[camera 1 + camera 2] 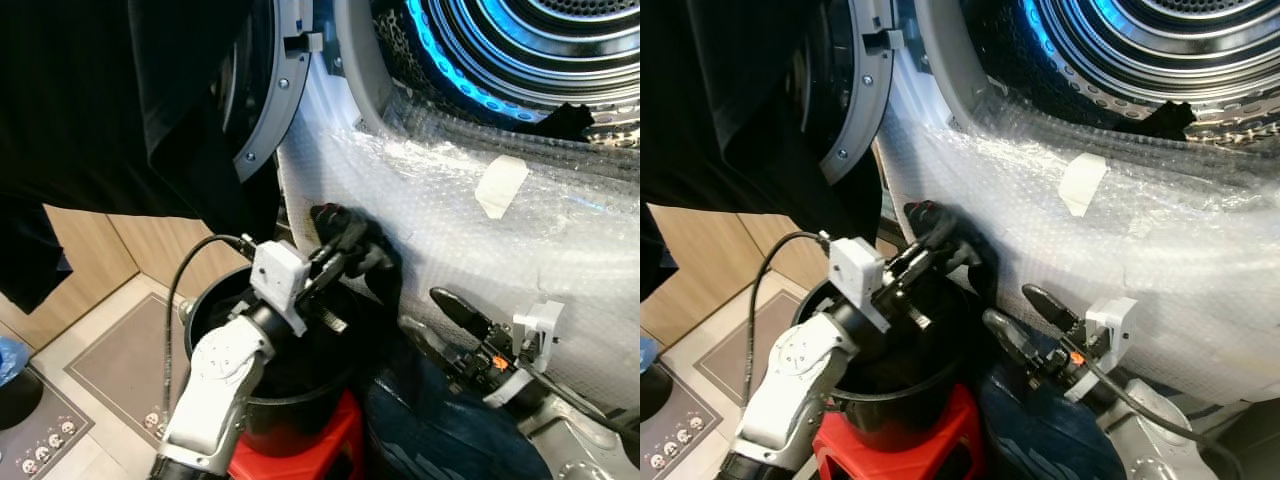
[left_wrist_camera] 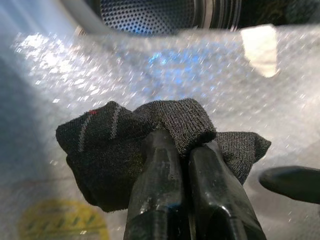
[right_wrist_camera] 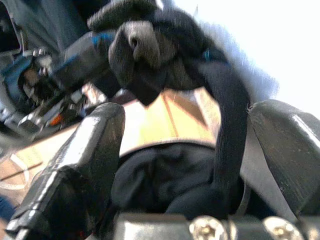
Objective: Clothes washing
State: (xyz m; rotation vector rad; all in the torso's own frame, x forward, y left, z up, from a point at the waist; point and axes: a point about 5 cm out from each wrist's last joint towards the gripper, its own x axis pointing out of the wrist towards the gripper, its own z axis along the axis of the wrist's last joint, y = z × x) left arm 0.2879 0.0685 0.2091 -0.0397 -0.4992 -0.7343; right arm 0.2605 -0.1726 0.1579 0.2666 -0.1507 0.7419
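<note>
My right gripper will have the bunched black sock (image 1: 369, 250) drooping around it when I carry the sock to the drum, because a limp tail (image 1: 388, 284) hangs from the sock.
My left gripper (image 1: 338, 252) is shut on a black sock (image 1: 362, 240), held above the black bucket (image 1: 205, 312) and close to the washer's bubble-wrapped front (image 1: 480, 250). In the left wrist view the sock (image 2: 105, 150) bunches over the closed fingertips (image 2: 160, 150). My right gripper (image 1: 440, 318) stands open just below and to the right of the sock, pointing up at it. From the right wrist view the sock (image 3: 150, 45) hangs ahead of its spread fingers (image 3: 85, 165). Dark clothes lie in the bucket. The open drum (image 1: 520, 50) glows blue above.
The bucket stands on a red stool (image 1: 300, 450). The washer door (image 1: 265, 110) hangs open at upper left, with a black garment (image 1: 100, 100) draped in front of it. Blue denim (image 1: 440, 430) lies under my right arm. A dark item (image 1: 570, 120) rests on the drum lip.
</note>
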